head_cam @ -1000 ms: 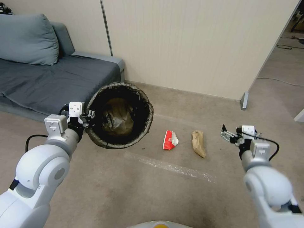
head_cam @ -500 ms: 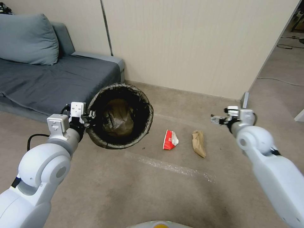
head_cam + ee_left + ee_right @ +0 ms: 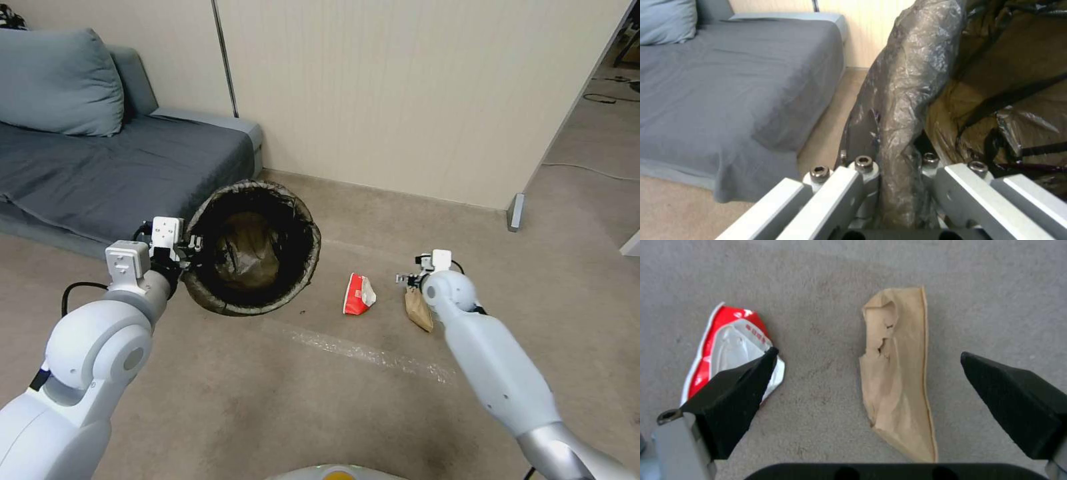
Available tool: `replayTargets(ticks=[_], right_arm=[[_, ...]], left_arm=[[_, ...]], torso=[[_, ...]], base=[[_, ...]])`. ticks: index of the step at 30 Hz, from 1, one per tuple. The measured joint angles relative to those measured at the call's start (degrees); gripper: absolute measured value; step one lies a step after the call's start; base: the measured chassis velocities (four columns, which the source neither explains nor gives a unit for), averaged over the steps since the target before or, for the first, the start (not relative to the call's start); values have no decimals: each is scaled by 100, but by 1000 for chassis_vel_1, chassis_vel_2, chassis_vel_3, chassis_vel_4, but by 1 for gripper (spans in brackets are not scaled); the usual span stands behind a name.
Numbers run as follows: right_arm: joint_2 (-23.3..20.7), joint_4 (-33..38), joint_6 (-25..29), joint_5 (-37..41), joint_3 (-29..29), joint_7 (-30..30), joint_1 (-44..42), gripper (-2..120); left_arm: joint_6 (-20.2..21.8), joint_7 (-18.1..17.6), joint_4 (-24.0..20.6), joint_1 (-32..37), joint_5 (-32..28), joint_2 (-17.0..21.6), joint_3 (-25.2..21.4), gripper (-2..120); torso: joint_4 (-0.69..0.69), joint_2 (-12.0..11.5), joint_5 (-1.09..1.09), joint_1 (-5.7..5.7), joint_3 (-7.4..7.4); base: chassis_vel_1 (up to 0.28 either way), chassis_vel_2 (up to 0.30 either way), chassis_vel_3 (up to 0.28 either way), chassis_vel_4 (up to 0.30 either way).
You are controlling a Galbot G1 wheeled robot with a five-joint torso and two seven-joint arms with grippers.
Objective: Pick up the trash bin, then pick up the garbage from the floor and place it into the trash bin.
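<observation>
The brown paper bag (image 3: 419, 312) has crisp creases and a straight folded edge running along it, so its ends will keep sticking out when I lift it.
The trash bin (image 3: 315, 248), lined with a dark bag, hangs tilted above the floor (image 3: 320, 413) with its mouth facing me. My left gripper (image 3: 189, 245) is shut on its near-left rim; in the left wrist view the fingers (image 3: 862, 176) clamp the bag-covered rim (image 3: 902, 100). Two pieces of garbage lie on the carpet: a crushed red-and-white cup (image 3: 358, 295) (image 3: 731, 343) and a brown paper bag (image 3: 420, 310) (image 3: 898, 380). My right gripper (image 3: 408, 279) (image 3: 867, 353) hovers open just above the paper bag, which lies between its fingers, not touching them.
A grey sofa (image 3: 100, 160) with a pillow (image 3: 57, 83) stands behind the bin at the left. A beige wall panel (image 3: 400, 87) runs along the back, ending in a metal foot (image 3: 514, 212). A pale tape line (image 3: 360, 350) crosses the carpet. Open carpet lies in front.
My right arm has swung in from the right and dropped over the brown paper bag. The left arm and bin have barely shifted.
</observation>
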Motion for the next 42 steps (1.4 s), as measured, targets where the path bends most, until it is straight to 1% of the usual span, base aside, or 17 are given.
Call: replayTargets(ticks=[3,4,6,7,9,13,17,20,28,32,34,37,38,40,42], right_arm=[[60,-199,1,-26,-61,-28,80,100],[125,-425,3,-67,-117,-41,173,100],[190,-696,4,-251,-143,-95,261,100],[190,-696,4,-251,-143,-95,261,100],[229,-921,6,-430,-143,-142,318,100],[265,-1214,8,-693,-107,-298,369,100],[300,-1392,9,-794,-78,-400,414,100],[395,-1805,11,-1005,26,-572,563,100],[525,-2261,12,-1283,101,-878,780,100],[551,-2306,13,-1322,127,-987,796,100],[553,-2314,12,-1338,133,-1006,795,98],[539,-2281,13,-1355,150,-1045,763,84],[539,-2281,13,-1355,150,-1045,763,84],[514,-2225,13,-1350,140,-1100,742,73],[509,-2224,14,-1350,140,-1118,742,71]], left_arm=[[0,13,35,-4,37,-20,17,0],[0,24,56,-13,56,-36,30,0],[0,39,65,-24,71,-58,42,0],[0,39,65,-24,71,-58,42,0],[0,56,71,-22,87,-73,47,0],[0,80,105,-8,119,-98,48,0],[0,94,136,-18,143,-111,60,0],[0,112,154,-26,184,-150,97,0],[0,134,202,-37,242,-183,120,0],[0,146,206,-39,252,-200,120,0],[0,147,207,-37,253,-202,120,0],[0,156,229,-41,257,-196,111,0],[0,156,229,-41,257,-196,111,0],[0,159,243,-62,258,-182,109,0],[0,159,244,-67,258,-180,109,0]], torso=[[-1,0,0,0,0],[0,0,0,0,0],[0,0,2,0,0],[0,0,2,0,0],[0,0,1,0,0],[0,0,2,0,-1],[0,0,2,0,0],[0,0,2,0,0],[1,0,2,0,0],[1,0,1,0,0],[0,0,2,0,0],[0,0,1,0,0],[0,0,1,0,0],[0,0,2,0,0],[0,0,1,0,-1]], base=[[0,0,0,0],[0,0,0,0],[0,0,0,0],[0,0,0,0],[0,0,0,0],[0,0,0,0],[0,0,0,0],[0,0,0,0],[0,0,0,0],[0,0,0,0],[0,0,0,0],[0,0,0,0],[0,0,0,0],[0,0,0,0],[0,0,0,0]])
